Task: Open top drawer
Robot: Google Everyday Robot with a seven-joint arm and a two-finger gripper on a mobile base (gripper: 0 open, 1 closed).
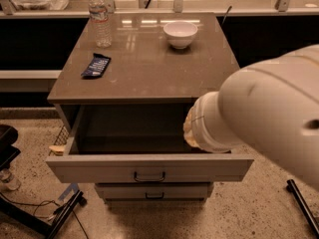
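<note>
Next, my gripper reaches into the opening of the top drawer (127,131) and pulls the front panel from inside (182,152), because the drawer is only partway out from under the cabinet top.
The top drawer (99,167) of the grey cabinet stands pulled out, showing its deep plain grey interior (132,128). Its small black pull handle (149,176) is in plain sight on the front panel, with nothing touching it. My white arm (264,113) fills the right of the camera view, and its rounded end reaches over the drawer's right rear corner. My gripper is mostly hidden behind the arm's rounded end, with only a tan edge of it showing over the open drawer. A shorter, narrower drawer (154,190) with a like handle sits shut below.
On the brown cabinet top (144,78) stand a water bottle (101,19), a white bowl (180,34) and a blue packet (96,65). A black stand's legs (55,215) and cables lie on the floor at lower left. A long counter runs behind.
</note>
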